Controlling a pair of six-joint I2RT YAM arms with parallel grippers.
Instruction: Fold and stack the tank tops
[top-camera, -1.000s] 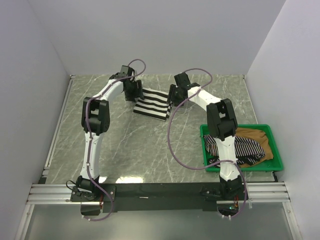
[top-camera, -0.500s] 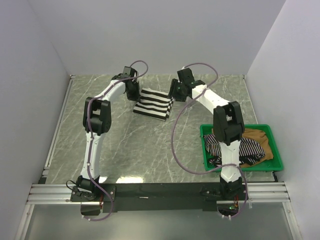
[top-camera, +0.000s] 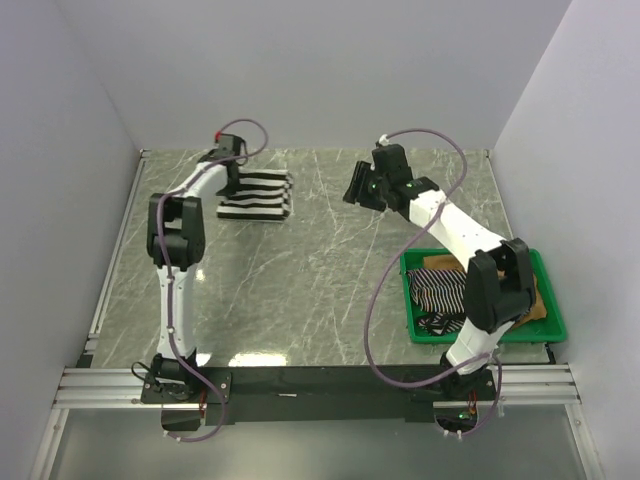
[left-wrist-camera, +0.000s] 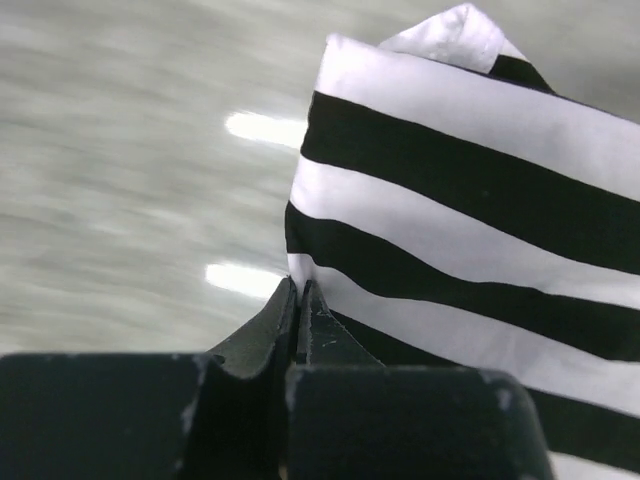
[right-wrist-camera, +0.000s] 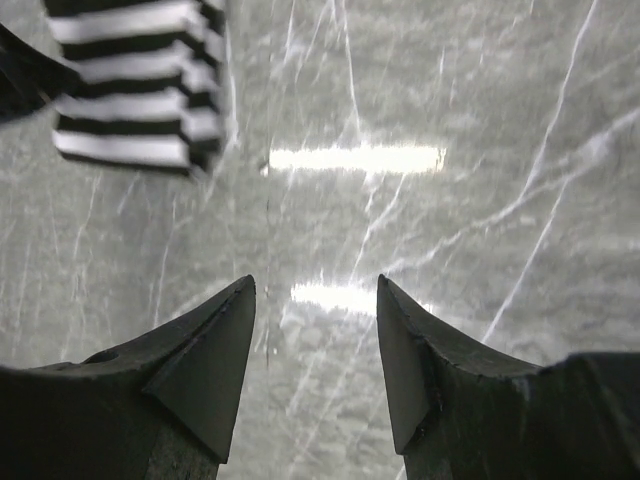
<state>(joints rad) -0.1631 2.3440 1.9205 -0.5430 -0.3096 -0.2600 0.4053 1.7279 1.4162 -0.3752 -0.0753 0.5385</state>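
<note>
The striped top lies flat and folded, with clear marble up to the rail, so the left gripper should go on pulling the top until its edge gets to the metal rail.
The folded black-and-white striped tank top lies at the back left of the marble table. My left gripper is at its left edge, and the left wrist view shows the gripper shut on the cloth's edge, with the striped top spreading away to the right. My right gripper hovers open over bare marble to the right of that top; between its fingers there is only table. The striped top sits at that view's upper left. The pinstriped top and the tan top lie crumpled in the tray.
A green plastic tray stands at the near right, partly covered by my right arm. A metal rail runs along the table's left edge. White walls close in the back and both sides.
My left gripper has shut on the striped top's edge and pulled it left toward the back-left corner. My right gripper has drawn back to the right, still open.
</note>
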